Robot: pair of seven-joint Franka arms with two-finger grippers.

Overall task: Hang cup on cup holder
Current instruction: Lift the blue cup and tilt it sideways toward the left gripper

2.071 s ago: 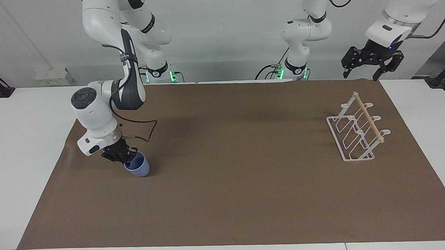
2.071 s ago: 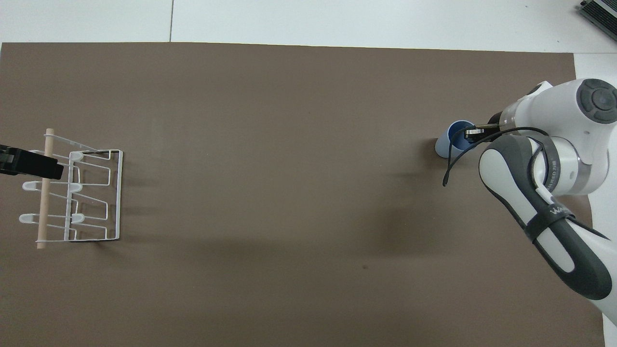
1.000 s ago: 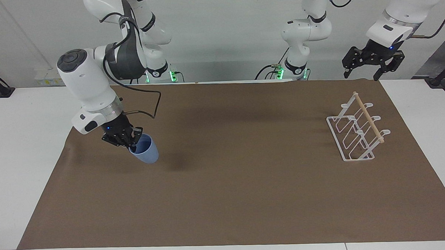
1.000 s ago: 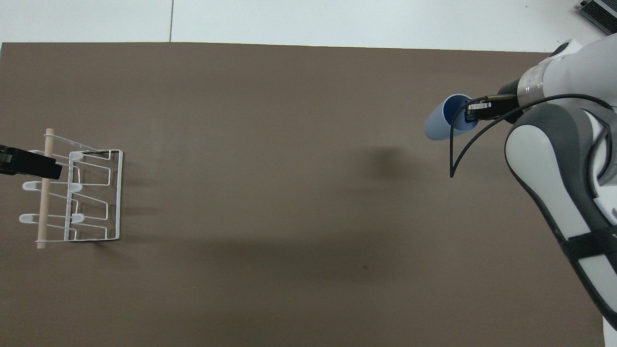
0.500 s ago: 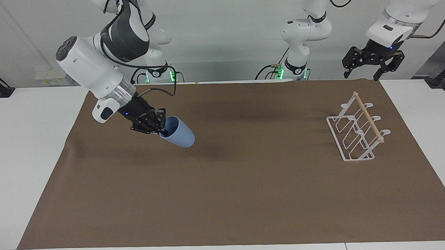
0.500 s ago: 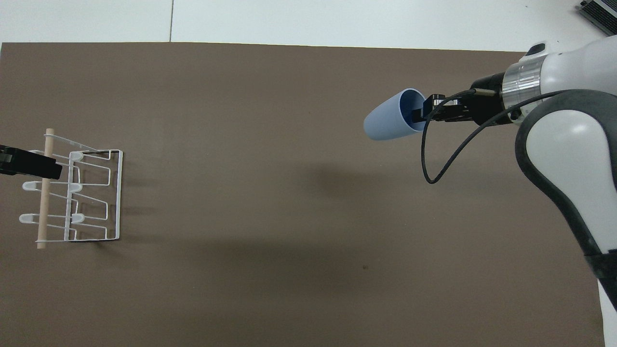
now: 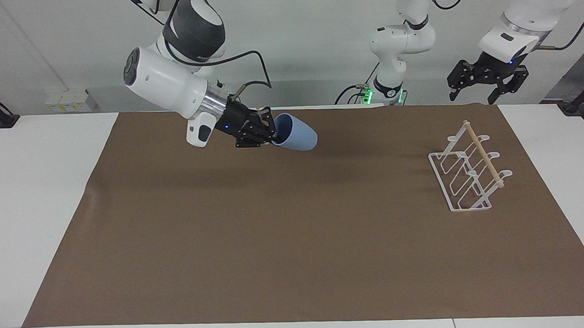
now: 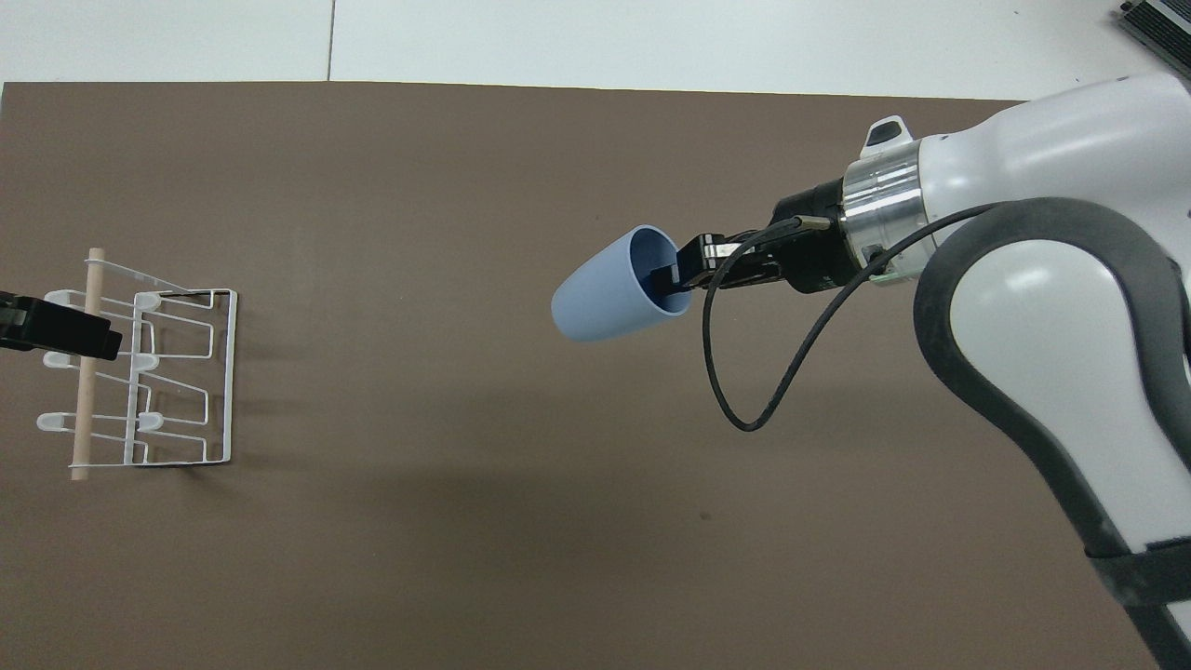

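The cup holder's wire pegs (image 8: 184,320) stick out sideways, so I expect the light-blue cup (image 8: 608,288) to stay tipped on its side when I hang it there.
My right gripper (image 7: 271,130) is shut on the rim of the light-blue cup (image 7: 298,137), one finger inside the mouth. It holds the cup on its side, high over the middle of the brown mat, base pointing toward the left arm's end; the cup (image 8: 600,302) and this gripper (image 8: 675,279) also show in the overhead view. The white wire cup holder (image 7: 467,170) with its wooden dowel stands empty on the mat at the left arm's end (image 8: 149,372). My left gripper (image 7: 486,82) waits open in the air above the holder's end, and its tip (image 8: 56,330) overlaps the dowel from above.
A brown mat (image 7: 294,241) covers most of the white table (image 7: 36,202). The right arm's black cable (image 8: 744,391) loops above its wrist. Nothing else stands on the mat.
My right gripper has lifted the cup off the mat at its own end and carried it up toward the middle, tipping it onto its side. The left arm has stayed put.
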